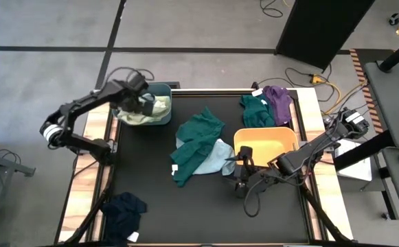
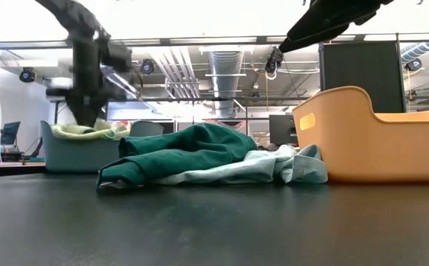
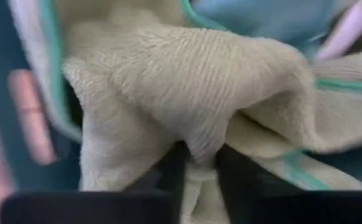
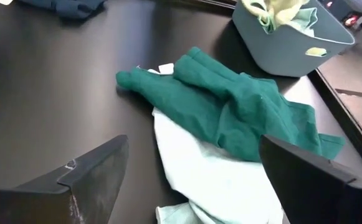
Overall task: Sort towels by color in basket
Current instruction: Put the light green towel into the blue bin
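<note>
The light blue towel's end [image 1: 225, 165] is under my right gripper, so my right gripper should move away before my left gripper takes that towel to the blue-grey basket [image 1: 161, 90].
My left gripper [image 1: 144, 103] is down in the blue-grey basket [image 1: 163, 118] at the table's far left, shut on the pale green towel [image 1: 134, 116]. The low view shows that towel [image 2: 88, 131] heaped over the basket's rim. A dark teal-green towel [image 1: 198, 140] lies mid-table, spread partly over a light blue towel [image 1: 220, 158]. My right gripper [image 4: 193, 180] hovers open above the light blue towel [image 4: 199, 174], beside the orange basket [image 1: 288, 137]. A second dark green towel [image 1: 256, 110] and a purple towel [image 1: 279, 101] lie at the far right. A navy towel [image 1: 123, 211] lies near left. My left gripper pinches a bunched fold of the pale green towel [image 3: 199, 152] between its two fingers [image 3: 171, 171]. It comes from above, pointing down into the basket. The rest of the towel lies heaped in the basket, slack around the fingers.
The orange basket [image 2: 369, 140] stands right of centre, close behind my right gripper. Wooden table borders [image 1: 309, 116] run along both sides. Cables [image 1: 323, 86] lie on the floor beyond the far edge. Bare black tabletop [image 1: 185, 213] stretches along the near side.
</note>
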